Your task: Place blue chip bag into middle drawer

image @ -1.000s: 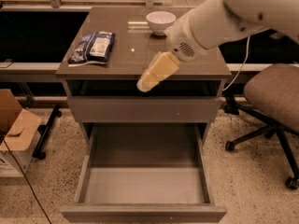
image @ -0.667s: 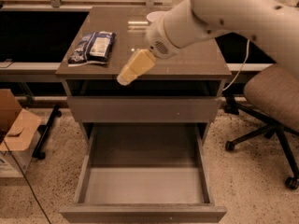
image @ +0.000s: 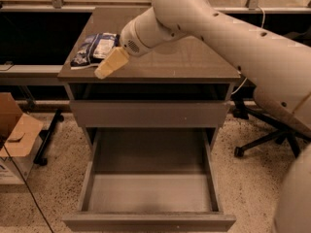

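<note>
The blue chip bag [image: 94,49] will stay bulky and stick out from my gripper when I pick it up, because it has plump, creased sides [image: 87,53].
The blue chip bag [image: 92,48], dark blue with a white label patch, lies on the left part of the cabinet top [image: 189,62]. My gripper [image: 106,67], tan and pointing down-left, hangs just above the cabinet's front left edge, right beside the bag's near right side. My white arm reaches in from the right across the cabinet top. The middle drawer [image: 150,193] is pulled out wide below, and its plain grey floor holds nothing.
A flat closed drawer front [image: 148,113] sits above the open drawer. A cardboard box [image: 17,140] stands on the floor at the left. An office chair base [image: 262,135] is at the right. The arm hides the back right of the cabinet top.
My gripper has swung left across the cabinet top, from the middle right to beside the chip bag. The bag and the drawer have not moved.
</note>
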`<state>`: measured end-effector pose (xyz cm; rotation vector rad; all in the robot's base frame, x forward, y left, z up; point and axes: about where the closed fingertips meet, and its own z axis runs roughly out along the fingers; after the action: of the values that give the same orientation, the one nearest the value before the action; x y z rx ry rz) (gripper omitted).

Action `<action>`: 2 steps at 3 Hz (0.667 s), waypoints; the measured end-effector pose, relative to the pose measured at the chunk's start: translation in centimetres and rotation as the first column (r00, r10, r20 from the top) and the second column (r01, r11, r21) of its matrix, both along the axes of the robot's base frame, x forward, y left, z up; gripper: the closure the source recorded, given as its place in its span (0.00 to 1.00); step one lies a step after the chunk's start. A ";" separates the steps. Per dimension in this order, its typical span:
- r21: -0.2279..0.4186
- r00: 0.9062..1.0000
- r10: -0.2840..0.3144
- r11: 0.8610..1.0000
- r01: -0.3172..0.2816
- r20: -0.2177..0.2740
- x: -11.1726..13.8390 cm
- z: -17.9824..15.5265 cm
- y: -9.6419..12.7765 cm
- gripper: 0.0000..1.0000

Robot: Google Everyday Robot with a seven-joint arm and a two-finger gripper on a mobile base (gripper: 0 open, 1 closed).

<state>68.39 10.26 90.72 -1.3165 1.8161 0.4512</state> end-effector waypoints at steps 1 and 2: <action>0.040 0.999 -0.025 0.999 0.026 -0.038 4.7 -2.5 3.7 0.00; 0.056 0.997 -0.038 0.998 0.042 -0.073 7.5 -4.3 5.8 0.00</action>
<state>75.85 16.01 86.43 -1.2369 1.8719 0.5309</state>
